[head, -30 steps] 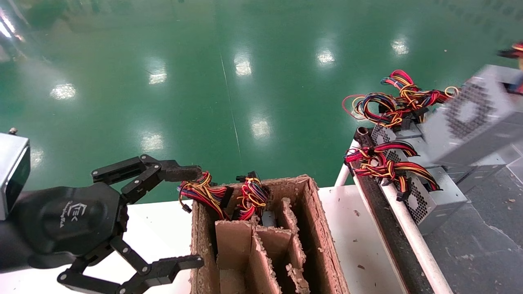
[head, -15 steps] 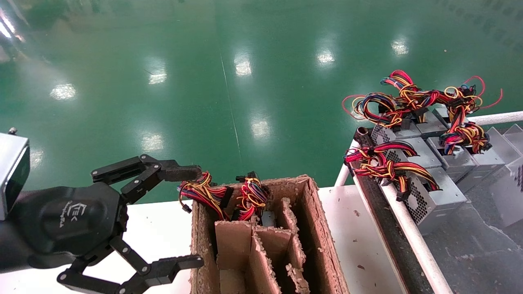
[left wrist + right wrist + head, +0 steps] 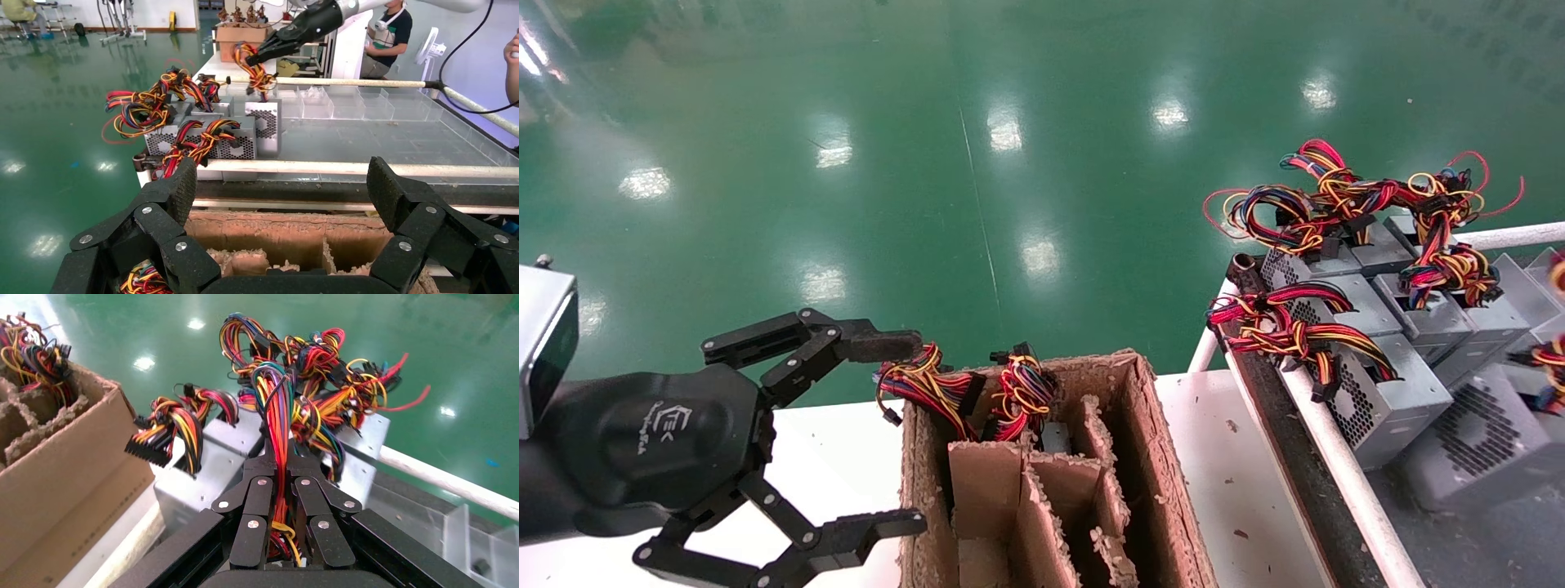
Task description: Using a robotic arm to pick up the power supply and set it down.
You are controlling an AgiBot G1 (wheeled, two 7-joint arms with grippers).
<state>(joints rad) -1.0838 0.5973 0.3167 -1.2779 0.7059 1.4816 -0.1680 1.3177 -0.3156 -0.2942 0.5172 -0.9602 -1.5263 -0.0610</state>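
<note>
My right gripper has the power supply (image 3: 1480, 427) hanging upright by its wires beside the row, so I should carry on lowering it until it stands on the tray (image 3: 1403, 518).
The power supply (image 3: 1471, 437) is a grey box with a round fan grille, low on the dark tray (image 3: 1483, 523) at the right, next to several like it. In the left wrist view the power supply (image 3: 264, 125) stands on end beside that row, its wires pulled up into the right gripper (image 3: 250, 59). In the right wrist view the right gripper (image 3: 278, 460) is shut on the red, yellow and black wire bundle (image 3: 278, 410). My left gripper (image 3: 919, 431) is open and empty beside the cardboard box (image 3: 1152, 457), and the left gripper (image 3: 281, 184) looks over the box's rim.
The cardboard box has dividers and holds two wire bundles (image 3: 923, 384) at its far end. Other power supplies (image 3: 1377, 392) with tangled wires lie along the white rail (image 3: 1336, 457). Clear bins (image 3: 343, 101) and a person (image 3: 392, 30) are beyond the tray.
The power supply came down from high at the right and now sits low beside the row of others. The left arm has not moved.
</note>
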